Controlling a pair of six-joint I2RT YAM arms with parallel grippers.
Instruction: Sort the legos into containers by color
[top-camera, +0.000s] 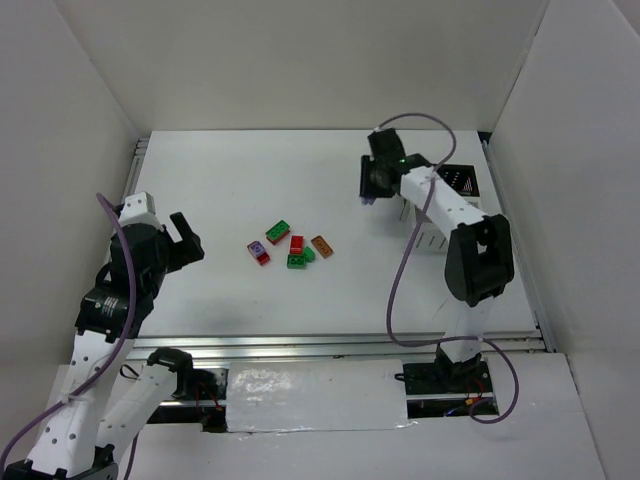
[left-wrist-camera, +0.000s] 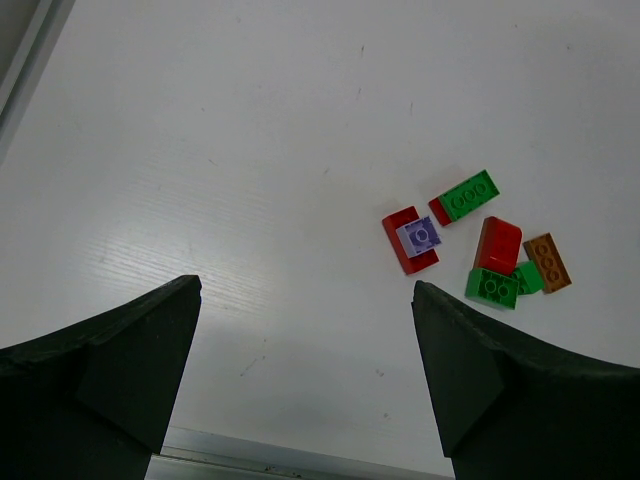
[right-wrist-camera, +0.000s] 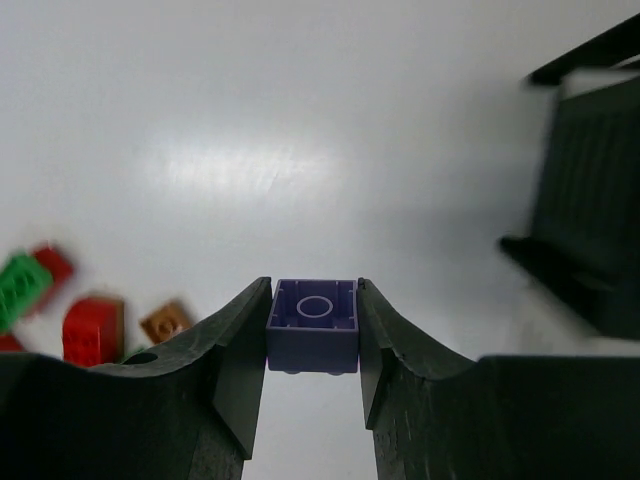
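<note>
The purple brick (right-wrist-camera: 313, 335) sits square in the fingers of the robot's right gripper and the way is clear, so the right gripper should carry on going to the black container's nearest compartment and let go there.
Several legos lie grouped mid-table: a purple-on-red brick (top-camera: 257, 250), a green-and-red brick (top-camera: 278, 231), a red brick (top-camera: 297, 244), a green brick (top-camera: 298, 261) and an orange-brown brick (top-camera: 322, 245). My right gripper (top-camera: 372, 192) is shut on a purple brick (right-wrist-camera: 313, 325) and holds it above the table, left of the black container (top-camera: 462, 180). The white container (top-camera: 430, 238) is partly hidden behind the right arm. My left gripper (top-camera: 185, 238) is open and empty, left of the group; its wrist view shows the legos (left-wrist-camera: 412, 240) ahead to the right.
White walls enclose the table on the left, back and right. A metal rail (top-camera: 300, 345) runs along the near edge. In the right wrist view the black container (right-wrist-camera: 590, 230) is blurred at the right and some bricks (right-wrist-camera: 92, 330) show at lower left.
</note>
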